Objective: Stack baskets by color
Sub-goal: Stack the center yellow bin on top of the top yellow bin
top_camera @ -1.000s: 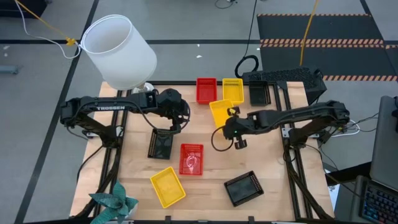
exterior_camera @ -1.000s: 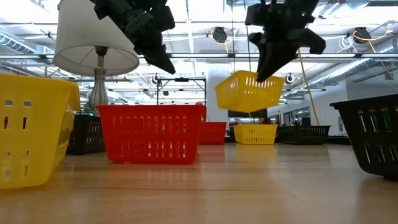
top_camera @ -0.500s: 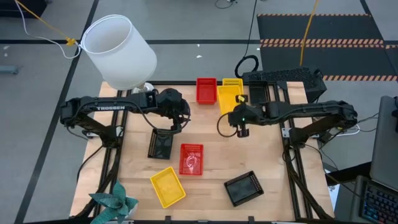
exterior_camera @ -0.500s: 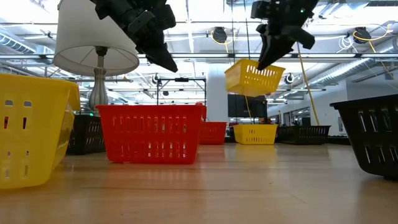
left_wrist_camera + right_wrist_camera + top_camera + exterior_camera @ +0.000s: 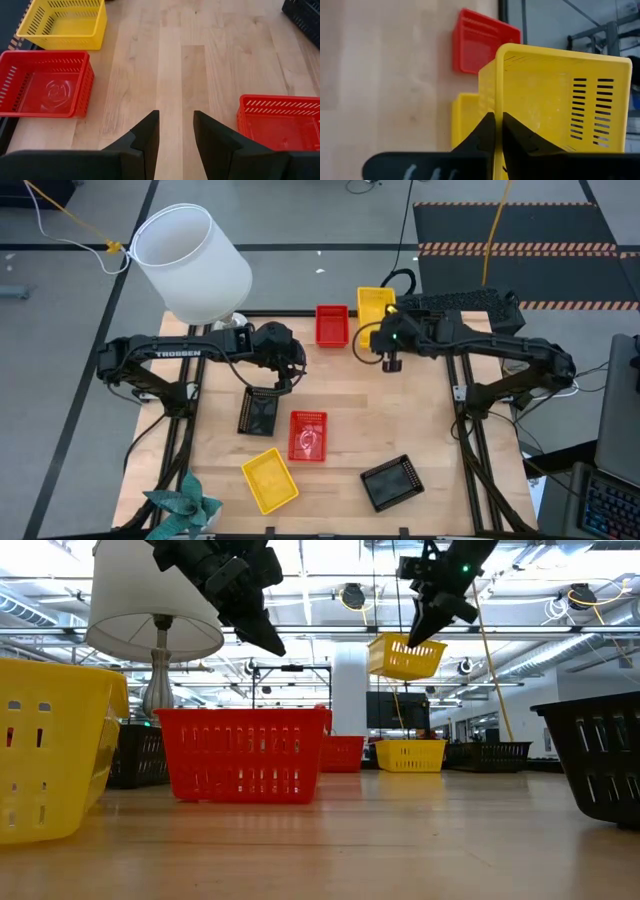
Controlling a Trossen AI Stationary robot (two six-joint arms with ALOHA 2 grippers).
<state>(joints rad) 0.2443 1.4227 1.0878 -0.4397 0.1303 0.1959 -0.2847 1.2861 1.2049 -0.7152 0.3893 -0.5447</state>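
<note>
My right gripper keeps lowering the yellow basket it pinches by its rim, with its bottom [image 5: 401, 675] free above the far yellow basket [image 5: 410, 755], until it nests inside.
My right gripper [image 5: 382, 330] is shut on a yellow basket [image 5: 375, 304] and holds it in the air over the table's far edge, above another yellow basket [image 5: 465, 117] that stands beside a red basket [image 5: 331, 323]. In the low view the held basket [image 5: 405, 655] hangs high above the table. My left gripper [image 5: 176, 135] is open over the table's left middle, above a black basket [image 5: 258, 412], with nothing between its fingers. Resting flat on the table nearer the front are a red basket [image 5: 308, 435], a yellow basket [image 5: 268, 480] and a black basket [image 5: 392, 482]. My right gripper pinches one wall of the yellow basket at its rim [image 5: 496, 107], with one finger on each side of the wall. The fingers slant down toward the table's left. The basket is lifted clear and hangs tilted beyond the fingertips.
A white lampshade [image 5: 190, 260] stands at the table's far left corner and a small plant [image 5: 185, 505] at the near left corner. Bare wood shows in the table's middle and right [image 5: 420, 415].
My right gripper has carried the yellow basket from the table's middle up and toward the far edge, turning as it went, and the basket now hangs over the far yellow basket. It has stayed shut on the basket.
</note>
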